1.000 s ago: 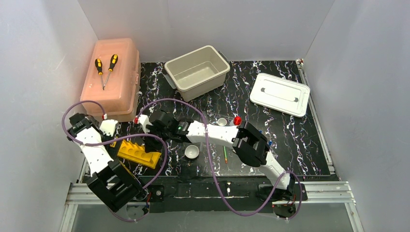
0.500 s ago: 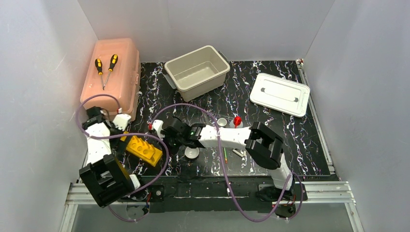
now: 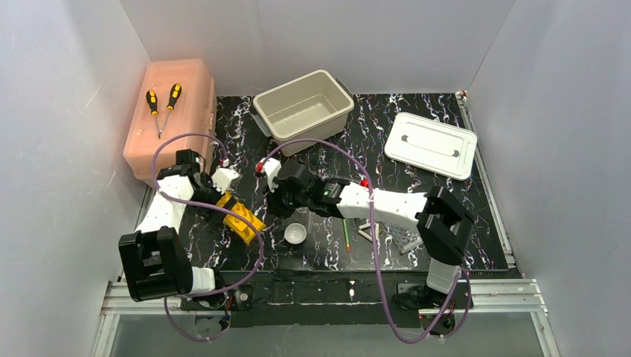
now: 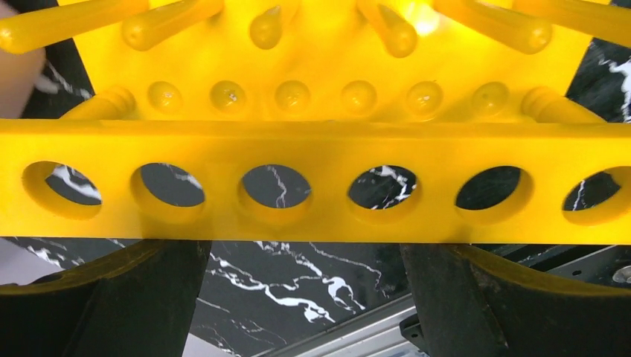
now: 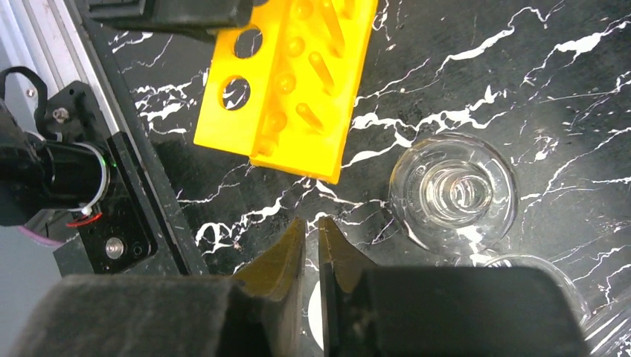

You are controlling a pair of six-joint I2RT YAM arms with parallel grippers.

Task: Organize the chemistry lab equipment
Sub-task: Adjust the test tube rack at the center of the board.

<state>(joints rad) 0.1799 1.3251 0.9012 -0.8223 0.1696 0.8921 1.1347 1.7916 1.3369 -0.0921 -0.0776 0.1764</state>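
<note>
The yellow rack is at a slant, and my left gripper is against its holed side. So next my left gripper moves outward while my right gripper pushes the front end straight.
The yellow slotted tube rack lies at the left of the mat. My left gripper stands against its holed long side. The jaws are wide apart with only mat between them, and their tips are hidden behind the bar. My right gripper is shut and empty, just right of the rack and beside a clear glass flask. The white bowl, green pencil and glass tubes lie near the front. The squeeze bottle's red cap shows behind my right arm.
A beige bin stands at the back centre and its white lid at the back right. The pink box carries two screwdrivers at the back left. A pale triangle-like piece lies front right.
My left gripper moved right and away from me, and the rack shifted and turned with it. My right gripper drew back to the right, uncovering the tubes and the pale piece.
</note>
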